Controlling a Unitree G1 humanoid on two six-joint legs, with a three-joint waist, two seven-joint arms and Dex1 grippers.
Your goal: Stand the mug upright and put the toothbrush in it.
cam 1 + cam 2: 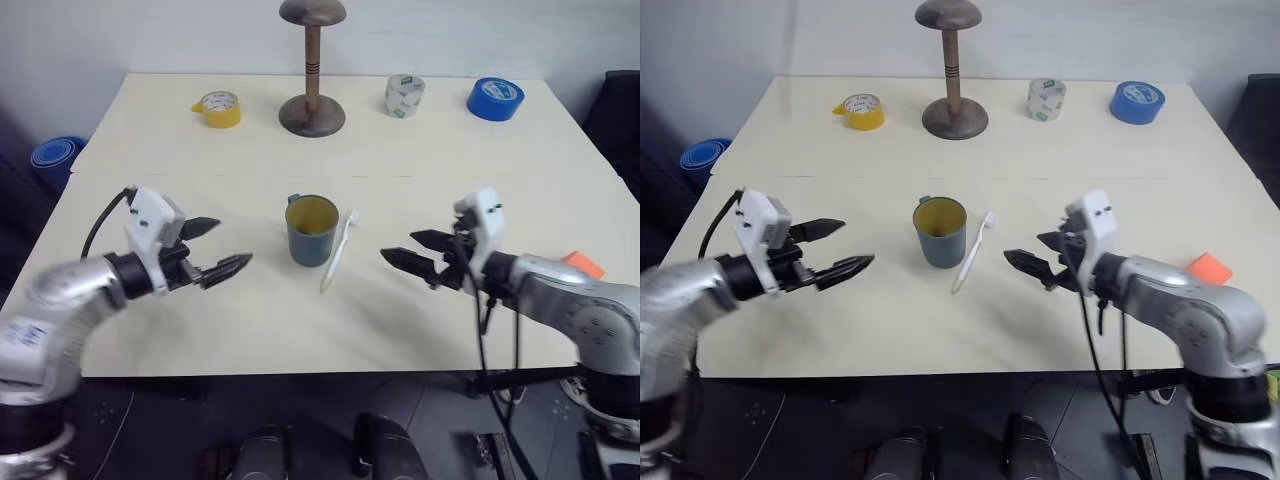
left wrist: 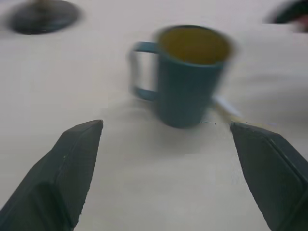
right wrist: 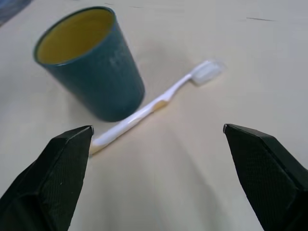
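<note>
The white toothbrush [image 1: 340, 252] will tip against the mug's rim when the robot lowers it in, because the teal mug's opening [image 1: 312, 215] is far wider than the toothbrush.
The teal mug [image 1: 311, 231] stands upright mid-table, its yellow inside facing up and its handle toward the far side. Flat on the table just right of it lies the white toothbrush [image 1: 339, 251], bristle head pointing away from me. My left gripper [image 1: 218, 248] hovers open a little way left of the mug, nothing between its fingers. My right gripper [image 1: 412, 249] is open too, right of the toothbrush and pointing at it. The wrist views show the mug [image 2: 190, 74] and the toothbrush [image 3: 154, 108] ahead of the spread fingers.
Along the far edge stand a yellow tape roll [image 1: 218, 108], a brown wooden stand [image 1: 312, 70], a white tape roll [image 1: 405, 95] and a blue tape roll [image 1: 495, 98]. An orange block [image 1: 583, 264] lies near the right edge behind my right arm.
</note>
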